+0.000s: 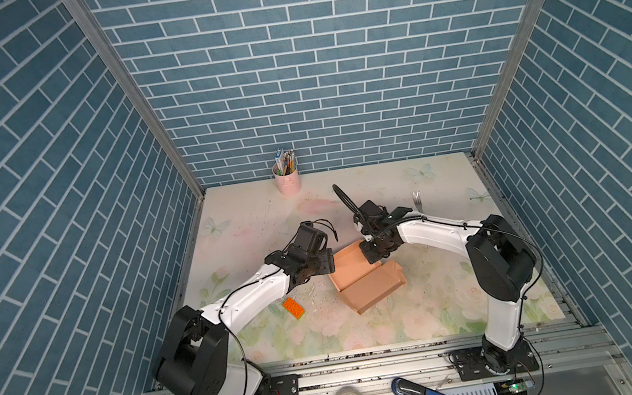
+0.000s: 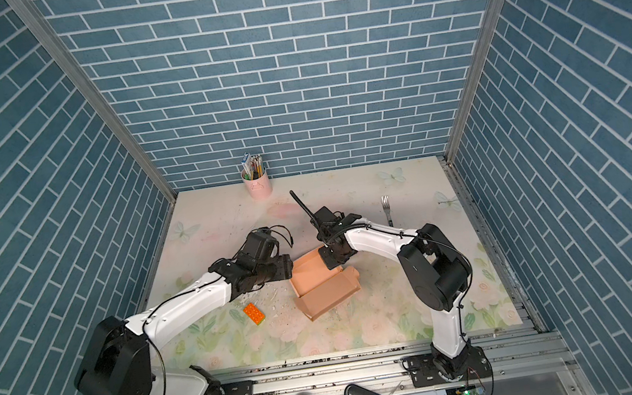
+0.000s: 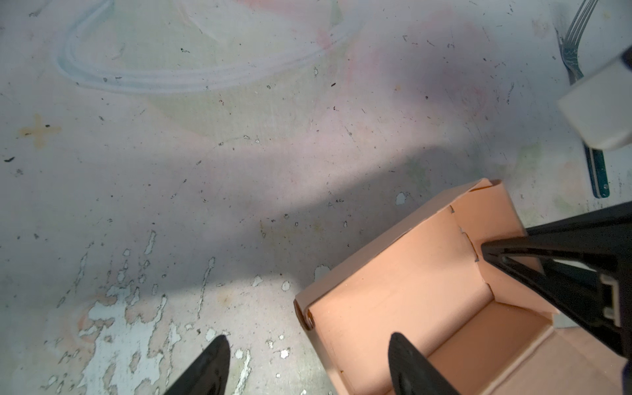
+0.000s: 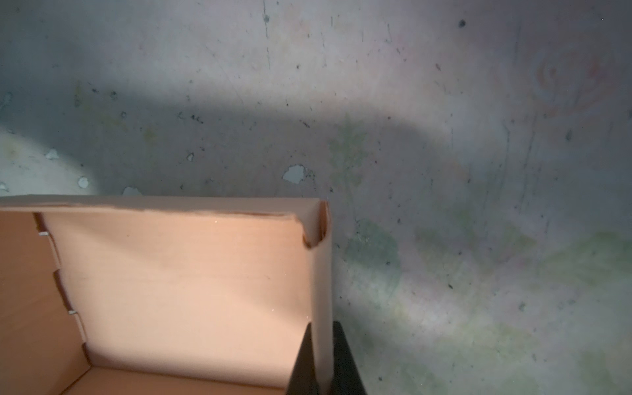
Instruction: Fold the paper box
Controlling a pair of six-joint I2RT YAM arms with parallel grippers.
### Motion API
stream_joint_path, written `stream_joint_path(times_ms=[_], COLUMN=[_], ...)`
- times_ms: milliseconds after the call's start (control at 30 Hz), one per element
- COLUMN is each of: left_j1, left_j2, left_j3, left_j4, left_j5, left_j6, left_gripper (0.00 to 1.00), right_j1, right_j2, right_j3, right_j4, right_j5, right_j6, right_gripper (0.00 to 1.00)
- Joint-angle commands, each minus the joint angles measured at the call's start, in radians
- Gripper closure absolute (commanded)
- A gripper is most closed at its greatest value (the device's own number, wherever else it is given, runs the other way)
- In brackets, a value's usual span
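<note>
I should turn the tray with my left gripper until my right gripper can take the lid panel's edge (image 1: 383,298), because the lid panel (image 1: 373,286) lies at the tray's near side.
The peach paper box (image 1: 364,284) (image 2: 325,289) lies mid-table, partly folded: a tray with raised walls and a lid panel lying flat at its near side. My right gripper (image 1: 371,257) (image 2: 331,261) is shut on the tray's far right wall; the wrist view shows its fingers pinching that wall's edge (image 4: 321,328) of the paper box (image 4: 188,273). My left gripper (image 1: 332,263) (image 2: 290,271) is open at the tray's left end. It straddles the wall there (image 3: 307,342), one finger inside the paper box (image 3: 410,290) and one over the table.
An orange studded toy brick (image 1: 294,308) (image 2: 254,314) lies near the left forearm. A fork (image 1: 417,201) (image 2: 386,207) (image 3: 574,51) rests behind the right arm. A pink pencil cup (image 1: 287,179) (image 2: 257,183) stands at the back wall. Tools lie on the front rail.
</note>
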Motion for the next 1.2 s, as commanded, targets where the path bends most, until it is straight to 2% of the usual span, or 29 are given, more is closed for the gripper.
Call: stream_joint_path(times_ms=[0, 333, 433, 567, 733, 967, 1167], left_j1=[0.009, 0.013, 0.016, 0.016, 0.016, 0.015, -0.005], left_j2=[-0.016, -0.027, -0.016, -0.004, 0.009, 0.044, 0.143], left_j3=[-0.014, -0.041, -0.036, -0.026, 0.001, 0.056, 0.143], left_j4=[-0.018, -0.022, -0.032, -0.028, -0.051, -0.061, -0.104], left_j5=[-0.004, -0.015, -0.019, -0.012, -0.014, 0.0, 0.029], left_j6=[0.015, 0.019, 0.032, 0.058, 0.115, 0.205, 0.334], left_gripper=[0.25, 0.24, 0.24, 0.24, 0.24, 0.23, 0.23], right_j1=[-0.01, -0.03, -0.035, -0.041, -0.052, -0.067, -0.095], right_j2=[0.049, 0.135, 0.138, 0.137, 0.13, 0.084, -0.086], right_j3=[0.047, 0.131, 0.138, 0.156, 0.195, 0.201, 0.114], right_j4=[-0.069, -0.065, -0.054, -0.036, -0.006, 0.057, 0.128], right_j5=[-0.023, -0.061, -0.061, -0.061, -0.111, -0.151, -0.117], right_j6=[-0.081, -0.12, -0.128, -0.132, -0.132, -0.108, -0.068], right_gripper=[0.93, 0.93, 0.85, 0.68, 0.57, 0.48, 0.47])
